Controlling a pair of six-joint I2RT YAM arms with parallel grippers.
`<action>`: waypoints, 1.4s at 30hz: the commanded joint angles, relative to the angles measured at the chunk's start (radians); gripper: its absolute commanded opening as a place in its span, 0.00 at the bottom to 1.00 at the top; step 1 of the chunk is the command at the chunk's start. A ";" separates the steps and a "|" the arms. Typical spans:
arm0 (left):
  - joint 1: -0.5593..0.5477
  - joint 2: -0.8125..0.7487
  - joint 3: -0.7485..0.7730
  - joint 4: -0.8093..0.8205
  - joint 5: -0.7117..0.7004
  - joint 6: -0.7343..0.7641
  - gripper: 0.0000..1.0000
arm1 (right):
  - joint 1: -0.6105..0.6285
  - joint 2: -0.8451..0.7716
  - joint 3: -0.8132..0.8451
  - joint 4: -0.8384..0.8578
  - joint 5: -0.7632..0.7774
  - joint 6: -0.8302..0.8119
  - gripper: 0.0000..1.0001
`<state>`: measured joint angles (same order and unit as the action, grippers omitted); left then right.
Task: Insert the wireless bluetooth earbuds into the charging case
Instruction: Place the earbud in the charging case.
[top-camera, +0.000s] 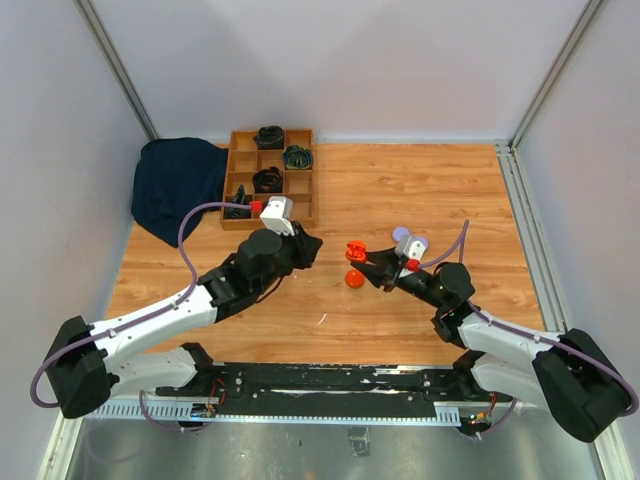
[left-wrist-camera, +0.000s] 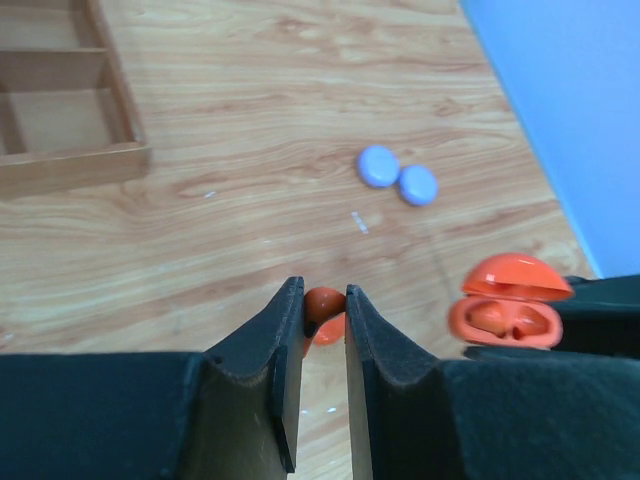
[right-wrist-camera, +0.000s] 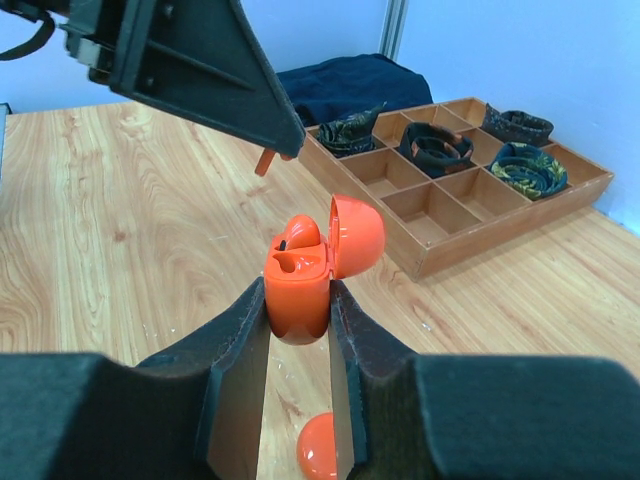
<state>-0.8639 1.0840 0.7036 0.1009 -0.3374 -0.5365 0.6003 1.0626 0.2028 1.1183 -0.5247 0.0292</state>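
Observation:
The orange earbud's stem is pointing down and the case's empty slot (right-wrist-camera: 291, 262) is facing up, so my left gripper should keep moving the earbud over until it sits in the slot.
My right gripper (right-wrist-camera: 298, 290) is shut on the orange charging case (right-wrist-camera: 300, 290) and holds it upright above the table with its lid (right-wrist-camera: 357, 235) open. One orange earbud (right-wrist-camera: 303, 232) sits in a case slot. My left gripper (left-wrist-camera: 325, 295) is shut on another orange earbud (left-wrist-camera: 324, 304). It hovers just left of the case (left-wrist-camera: 508, 308) and above it, with the earbud's stem (right-wrist-camera: 264, 162) showing below its tips. In the top view the left gripper (top-camera: 318, 243) and the case (top-camera: 354, 250) are close together. No lilac earbud shows.
An orange disc (top-camera: 354, 279) lies on the table under the case. Two lilac discs (left-wrist-camera: 378, 165) (left-wrist-camera: 417, 184) lie beyond, by the right arm. A wooden compartment tray (top-camera: 305, 215) with dark items and a dark blue cloth (top-camera: 175, 185) are at the back left.

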 joint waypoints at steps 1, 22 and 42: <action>-0.059 -0.038 -0.024 0.140 -0.061 -0.043 0.19 | 0.023 0.013 0.044 0.067 -0.002 0.000 0.16; -0.241 0.006 -0.042 0.474 -0.136 0.007 0.18 | 0.067 0.029 0.073 0.129 0.046 0.051 0.16; -0.274 0.070 -0.083 0.608 -0.143 0.056 0.17 | 0.068 0.013 0.058 0.187 0.055 0.098 0.16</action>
<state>-1.1221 1.1454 0.6331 0.6540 -0.4511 -0.5083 0.6556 1.0996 0.2543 1.2385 -0.4854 0.1143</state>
